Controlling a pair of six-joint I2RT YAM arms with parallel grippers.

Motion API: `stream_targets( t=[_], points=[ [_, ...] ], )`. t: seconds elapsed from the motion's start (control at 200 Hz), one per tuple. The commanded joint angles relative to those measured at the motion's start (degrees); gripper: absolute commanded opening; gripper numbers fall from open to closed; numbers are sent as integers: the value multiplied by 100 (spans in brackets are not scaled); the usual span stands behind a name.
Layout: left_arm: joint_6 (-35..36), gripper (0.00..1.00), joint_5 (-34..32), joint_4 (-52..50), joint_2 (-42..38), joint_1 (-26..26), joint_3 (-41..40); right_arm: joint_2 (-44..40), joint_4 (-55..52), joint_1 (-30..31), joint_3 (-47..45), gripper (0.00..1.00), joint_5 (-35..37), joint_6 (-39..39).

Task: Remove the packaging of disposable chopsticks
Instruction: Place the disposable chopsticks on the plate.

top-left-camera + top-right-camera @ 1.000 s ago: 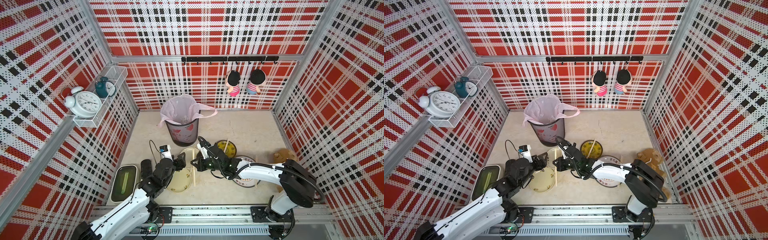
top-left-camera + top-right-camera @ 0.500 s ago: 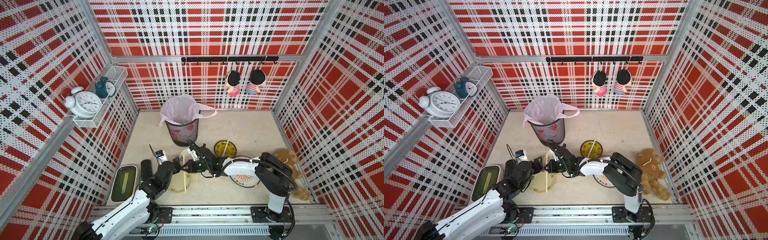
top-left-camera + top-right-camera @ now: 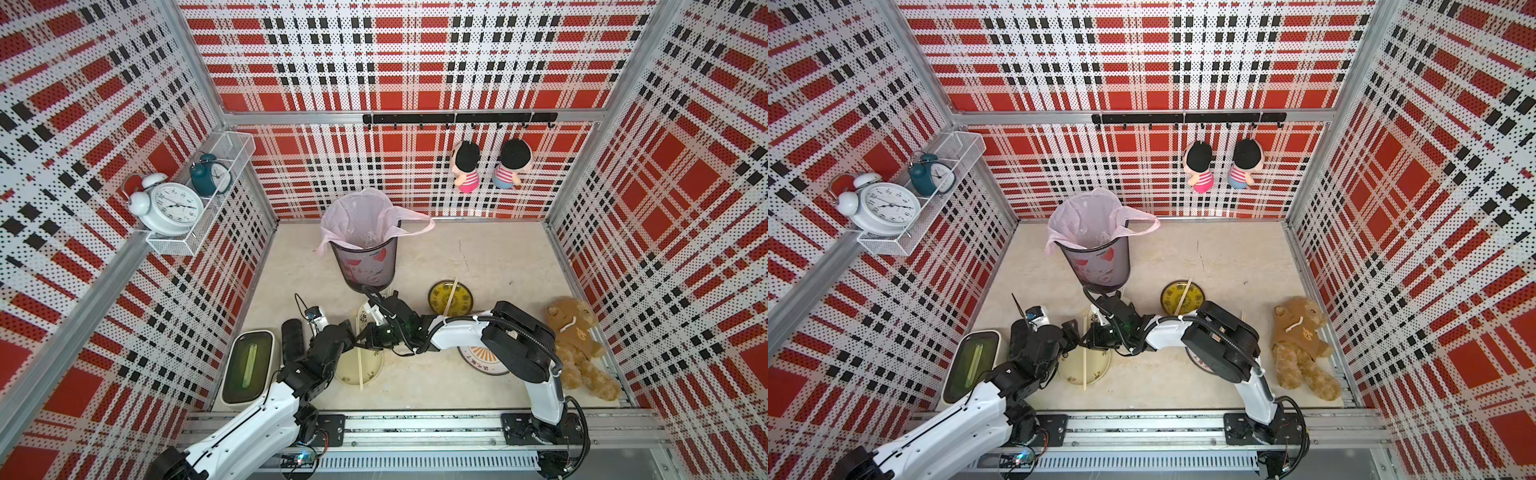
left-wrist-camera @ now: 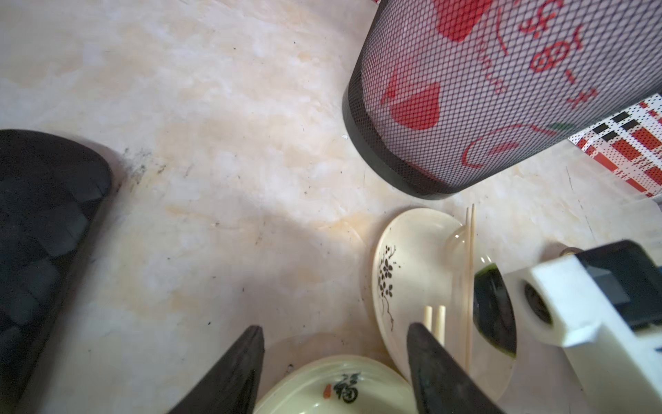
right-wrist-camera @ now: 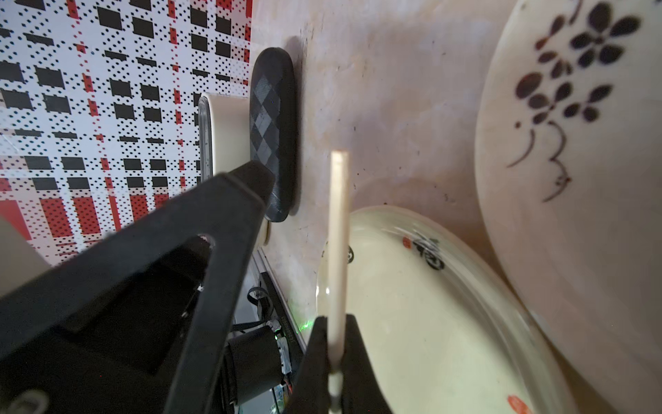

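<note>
The chopsticks [image 3: 360, 374] are hanging across the empty cream plate [image 3: 347, 370]. My right gripper should keep lowering them until they rest on the plate's rim, then let go.
My right gripper [image 3: 367, 338] [image 5: 335, 324] is shut on a pair of disposable chopsticks [image 3: 359, 365] [image 5: 338, 233]. It holds them over a cream plate [image 3: 374, 370]. The sticks' near ends [image 4: 435, 322] show just past one finger of my left gripper [image 4: 335, 331]. My left gripper [image 3: 351, 336] is open, facing the right one, with nothing between its fingers. A dark green piece [image 4: 496, 312], seemingly a rind, lies on the flower-print plate beside the right wrist's white block. A bare pair [image 4: 470, 269] lies on the flower-print plate [image 4: 412, 258], and another pair [image 3: 450, 296] on a yellow plate.
A mesh bin [image 3: 365, 257] lined with a pink bag stands just behind the plates. A black case [image 3: 293, 343] and a green-lidded box [image 3: 248, 368] lie at the left. A dark-rimmed white plate with an orange ray pattern [image 3: 478, 361] sits under the right arm. A teddy bear [image 3: 577, 345] lies at the right.
The right arm has folded and swung left, carrying the chopsticks down over the cream plate. The left gripper has narrowed a little and now stands close against the right one.
</note>
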Motion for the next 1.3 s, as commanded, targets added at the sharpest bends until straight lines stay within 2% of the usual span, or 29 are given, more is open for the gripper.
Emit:
stream_targets(
  t=[0.0, 0.421, 0.782, 1.298],
  points=[
    [74, 67, 105, 106, -124, 31, -78, 224, 88, 67, 190, 0, -93, 116],
    [227, 67, 436, 503, 118, -29, -208, 483, 142, 89, 261, 0, -145, 160],
    [284, 67, 579, 1034, 738, -119, -262, 623, 344, 75, 225, 0, -249, 234],
    [337, 60, 615, 1194, 1040, -113, -227, 598, 527, -7, 22, 1, -281, 250]
  ],
)
